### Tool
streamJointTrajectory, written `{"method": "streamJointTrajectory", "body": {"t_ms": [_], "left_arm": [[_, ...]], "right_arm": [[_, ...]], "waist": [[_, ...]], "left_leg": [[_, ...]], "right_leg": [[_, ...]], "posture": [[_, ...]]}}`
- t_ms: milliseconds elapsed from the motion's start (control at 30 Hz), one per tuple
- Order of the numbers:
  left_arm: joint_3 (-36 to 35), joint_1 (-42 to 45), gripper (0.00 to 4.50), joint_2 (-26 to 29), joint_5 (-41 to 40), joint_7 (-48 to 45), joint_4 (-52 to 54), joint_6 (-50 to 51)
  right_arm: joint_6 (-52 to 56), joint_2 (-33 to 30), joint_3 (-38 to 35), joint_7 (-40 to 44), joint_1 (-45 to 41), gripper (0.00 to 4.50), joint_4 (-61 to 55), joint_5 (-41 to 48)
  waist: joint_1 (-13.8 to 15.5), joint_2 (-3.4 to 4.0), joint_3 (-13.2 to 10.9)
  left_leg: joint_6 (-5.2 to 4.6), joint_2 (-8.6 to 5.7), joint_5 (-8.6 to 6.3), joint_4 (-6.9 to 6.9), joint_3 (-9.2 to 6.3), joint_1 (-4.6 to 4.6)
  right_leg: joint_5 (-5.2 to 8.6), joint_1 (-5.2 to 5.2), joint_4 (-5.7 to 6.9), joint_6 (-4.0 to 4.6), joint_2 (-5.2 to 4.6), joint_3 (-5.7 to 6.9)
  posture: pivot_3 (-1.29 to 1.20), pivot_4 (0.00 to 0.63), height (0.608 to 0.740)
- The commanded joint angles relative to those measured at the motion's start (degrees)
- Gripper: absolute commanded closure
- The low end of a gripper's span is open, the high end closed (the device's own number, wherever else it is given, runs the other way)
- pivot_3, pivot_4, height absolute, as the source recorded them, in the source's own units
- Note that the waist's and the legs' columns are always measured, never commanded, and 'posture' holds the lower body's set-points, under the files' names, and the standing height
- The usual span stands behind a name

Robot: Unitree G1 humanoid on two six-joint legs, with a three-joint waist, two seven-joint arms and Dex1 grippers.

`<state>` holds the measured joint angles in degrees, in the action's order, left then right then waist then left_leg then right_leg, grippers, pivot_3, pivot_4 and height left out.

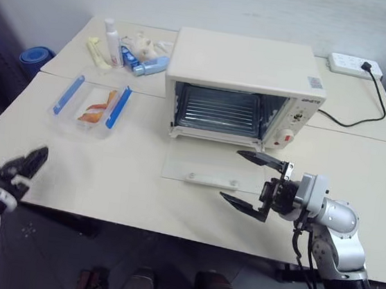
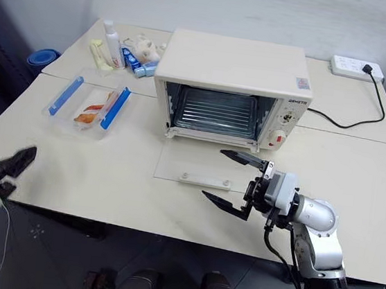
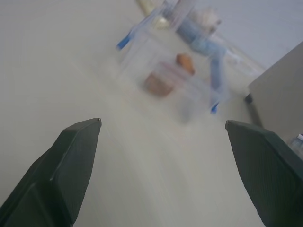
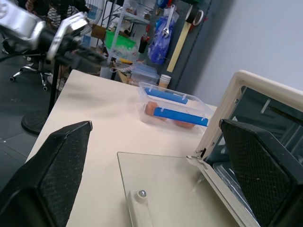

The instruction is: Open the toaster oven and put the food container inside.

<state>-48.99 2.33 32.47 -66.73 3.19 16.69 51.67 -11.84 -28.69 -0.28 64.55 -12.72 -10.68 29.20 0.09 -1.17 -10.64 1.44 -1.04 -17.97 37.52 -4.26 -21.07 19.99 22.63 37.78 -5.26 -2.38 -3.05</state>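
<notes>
The orange pieces point(image 1: 98, 108) are loose and have empty space point(image 1: 78, 101) around them. They will slide and gather together when I lift and carry the food container.
The cream-white toaster oven point(image 1: 247, 67) stands mid-table with its glass door point(image 1: 208, 161) folded down flat on the tabletop, the bar handle point(image 1: 211, 180) toward me and the wire rack point(image 1: 219, 110) showing inside. The food container point(image 1: 92, 103), clear with two blue clips and orange pieces inside, rests on the table left of the oven. My left gripper point(image 3: 162, 123) is open and empty near the table's front left edge, short of the container. My right gripper point(image 1: 231, 174) hangs open and empty just over the door's right front corner, pointing left.
Small bottles and tubes point(image 1: 130, 50) lie at the back left behind the container. A white power strip point(image 1: 355, 64) with a black cable point(image 1: 352, 122) sits at the back right. A blue object point(image 1: 35, 57) lies just beyond the table's left side.
</notes>
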Motion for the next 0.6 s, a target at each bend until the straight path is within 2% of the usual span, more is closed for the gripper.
{"method": "streamJointTrajectory", "body": {"t_ms": [33,100,233,333,600], "left_arm": [[1.4,6.62,0.03,2.76,-4.77,15.93,-5.51,7.3],[3.42,10.99,0.03,3.79,-4.73,21.32,-9.3,10.05],[5.22,21.59,0.03,1.67,-3.03,29.37,-18.77,9.29],[7.42,29.44,0.03,0.54,-0.71,30.65,-25.17,7.94],[9.15,34.21,0.03,0.3,2.19,30.02,-27.98,9.18]], "right_arm": [[0.31,-0.7,-0.72,0.98,-0.61,0.0,0.03,1.07],[0.68,-0.79,-0.8,1.33,-0.74,0.0,0.15,1.0],[0.59,-0.83,-0.53,1.87,-0.92,0.0,0.74,0.5],[-0.13,-0.57,-0.72,1.28,-0.45,0.0,0.45,-0.16],[-0.58,-0.54,-0.89,-0.37,3.27,0.0,-2.21,-0.91]], "waist": [[-0.29,0.01,0.0],[-0.73,0.01,0.0],[-0.84,-0.07,0.04],[-0.3,-0.09,0.05],[-0.52,-0.1,0.05]], "left_leg": [[0.0,-0.01,0.0,-0.02,0.02,0.01],[0.0,-0.06,-0.01,-0.11,0.15,0.13],[0.12,-0.06,0.05,-0.09,0.13,-0.13],[0.34,-0.06,0.17,0.0,0.14,-0.18],[0.37,-0.09,0.18,0.02,0.22,-0.21]], "right_leg": [[0.0,0.0,0.0,0.0,0.0,-0.01],[0.0,0.03,0.04,-0.01,0.0,-0.12],[0.0,0.31,0.09,0.0,0.02,-0.07],[0.0,0.32,0.1,-0.01,0.01,-0.06],[0.0,0.4,0.17,-0.01,0.0,-0.14]], "posture": [[0.0,0.15,0.74],[0.0,0.15,0.74],[0.0,0.15,0.74],[0.0,0.15,0.74],[0.0,0.15,0.74]]}}
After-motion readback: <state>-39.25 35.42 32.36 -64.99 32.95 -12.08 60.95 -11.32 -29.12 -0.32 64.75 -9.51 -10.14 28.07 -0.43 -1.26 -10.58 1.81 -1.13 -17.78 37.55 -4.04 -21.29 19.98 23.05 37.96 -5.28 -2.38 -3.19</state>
